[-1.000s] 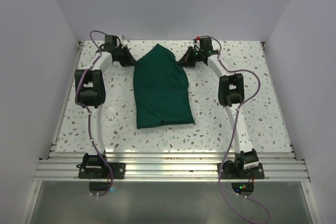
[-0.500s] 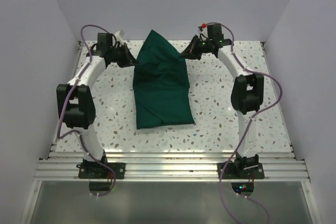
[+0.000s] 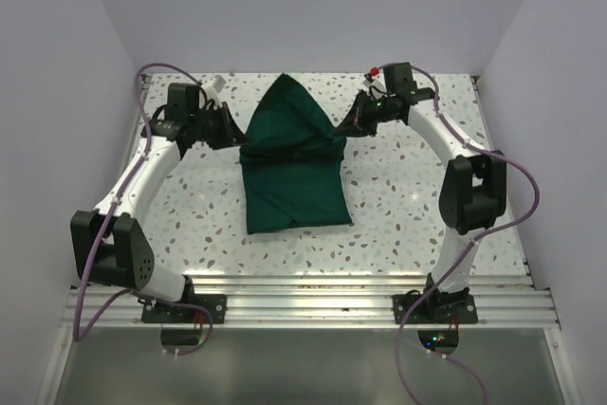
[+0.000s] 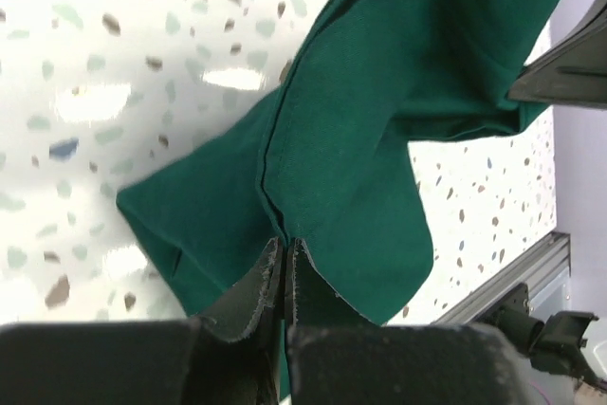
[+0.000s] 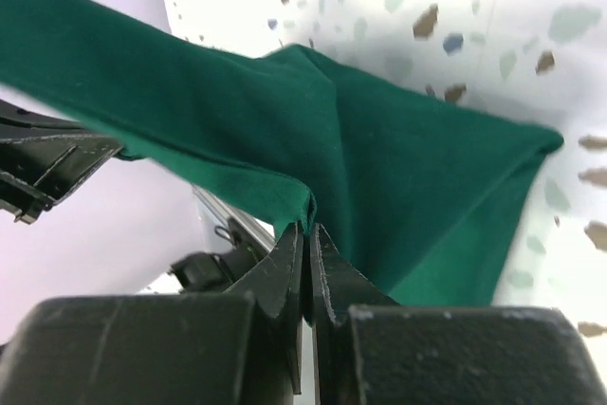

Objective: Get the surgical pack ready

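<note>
The lifted cloth (image 3: pixel 290 139) stretches between both grippers in line with its flat near part (image 3: pixel 295 198). My left gripper keeps lowering it toward that part of the cloth until it lies there.
The surgical pack shows as a dark green cloth (image 3: pixel 289 163) in the middle of the speckled table, its near part lying flat as a folded bundle. Its far part is lifted off the table and peaks between the two arms. My left gripper (image 3: pixel 237 135) is shut on the cloth's left edge; the wrist view shows the fabric (image 4: pixel 379 130) pinched at the fingertips (image 4: pixel 285 244). My right gripper (image 3: pixel 346 128) is shut on the right edge, the cloth (image 5: pixel 398 168) folding over its tips (image 5: pixel 306 227). No tray, instruments or gauze are visible.
A small white block sits on top of the left gripper. Grey walls enclose the table on three sides. A metal rail (image 3: pixel 303 296) with both arm bases runs along the near edge.
Both grippers have drawn toward the near side while holding the cloth's edges, raising its far part and carrying it over the bundle. Both elbows swung outward and nearer.
</note>
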Action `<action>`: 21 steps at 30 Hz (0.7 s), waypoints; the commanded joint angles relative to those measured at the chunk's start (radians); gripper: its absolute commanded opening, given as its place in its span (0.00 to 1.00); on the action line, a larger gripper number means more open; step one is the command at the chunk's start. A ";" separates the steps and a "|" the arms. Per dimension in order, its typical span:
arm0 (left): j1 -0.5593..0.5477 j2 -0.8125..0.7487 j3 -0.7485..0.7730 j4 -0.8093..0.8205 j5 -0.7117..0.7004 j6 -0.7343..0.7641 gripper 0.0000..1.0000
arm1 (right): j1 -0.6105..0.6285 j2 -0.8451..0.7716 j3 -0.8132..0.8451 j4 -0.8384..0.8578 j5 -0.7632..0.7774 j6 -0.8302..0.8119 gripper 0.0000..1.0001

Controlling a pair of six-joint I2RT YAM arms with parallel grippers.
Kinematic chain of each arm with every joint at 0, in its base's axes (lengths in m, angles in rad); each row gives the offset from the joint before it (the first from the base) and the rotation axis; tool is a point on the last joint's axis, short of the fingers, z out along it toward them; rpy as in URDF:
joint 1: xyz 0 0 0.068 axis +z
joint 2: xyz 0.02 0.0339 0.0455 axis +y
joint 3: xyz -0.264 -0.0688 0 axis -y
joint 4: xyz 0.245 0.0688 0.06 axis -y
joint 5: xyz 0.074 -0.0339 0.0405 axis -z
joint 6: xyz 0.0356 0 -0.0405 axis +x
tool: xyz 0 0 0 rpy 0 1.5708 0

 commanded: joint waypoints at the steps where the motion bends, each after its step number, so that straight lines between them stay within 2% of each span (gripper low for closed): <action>1: -0.011 -0.095 -0.094 -0.054 -0.031 0.027 0.00 | 0.003 -0.114 -0.059 -0.056 -0.002 -0.060 0.00; 6: -0.035 -0.204 -0.243 -0.065 -0.083 0.027 0.00 | 0.003 -0.225 -0.221 -0.061 0.006 -0.097 0.00; 11: -0.038 -0.264 -0.328 -0.066 -0.108 0.014 0.00 | 0.003 -0.298 -0.362 -0.096 0.035 -0.172 0.00; 21: -0.040 -0.249 -0.440 -0.080 -0.148 0.018 0.00 | 0.038 -0.327 -0.542 -0.104 0.035 -0.261 0.00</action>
